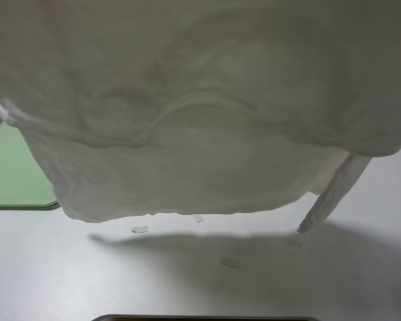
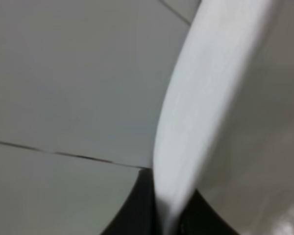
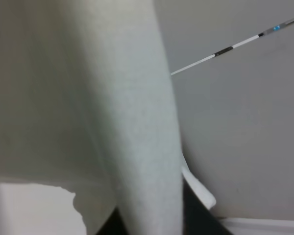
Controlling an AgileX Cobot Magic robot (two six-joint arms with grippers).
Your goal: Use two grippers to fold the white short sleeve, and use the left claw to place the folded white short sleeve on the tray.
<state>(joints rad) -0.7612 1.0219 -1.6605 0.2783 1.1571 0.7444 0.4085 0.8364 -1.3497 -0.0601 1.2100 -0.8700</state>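
The white short sleeve's lower hem (image 1: 180, 212) is hanging above the table. My right gripper and my left gripper should move outward and lay it down straight before folding.
The white short sleeve (image 1: 207, 114) hangs raised in the air and fills most of the exterior high view, its lower hem above the table and one sleeve (image 1: 334, 194) dangling at the right. Both grippers are out of the picture there, above its top edge. In the left wrist view my left gripper (image 2: 169, 223) is shut on a fold of the white short sleeve (image 2: 210, 88), black fingers (image 2: 134, 215) showing on either side. In the right wrist view my right gripper (image 3: 149, 220) is likewise shut on the white short sleeve (image 3: 132, 107). The green tray (image 1: 13, 167) lies at the left, partly covered by the shirt.
Small pale tape strips (image 1: 140, 229) (image 1: 198, 218) (image 1: 229, 263) lie on the white table (image 1: 67, 281) under the hanging hem, within the shirt's shadow. A dark edge (image 1: 200, 318) shows at the table's front. A thin gap between wall panels (image 3: 235, 48) crosses the background in the right wrist view.
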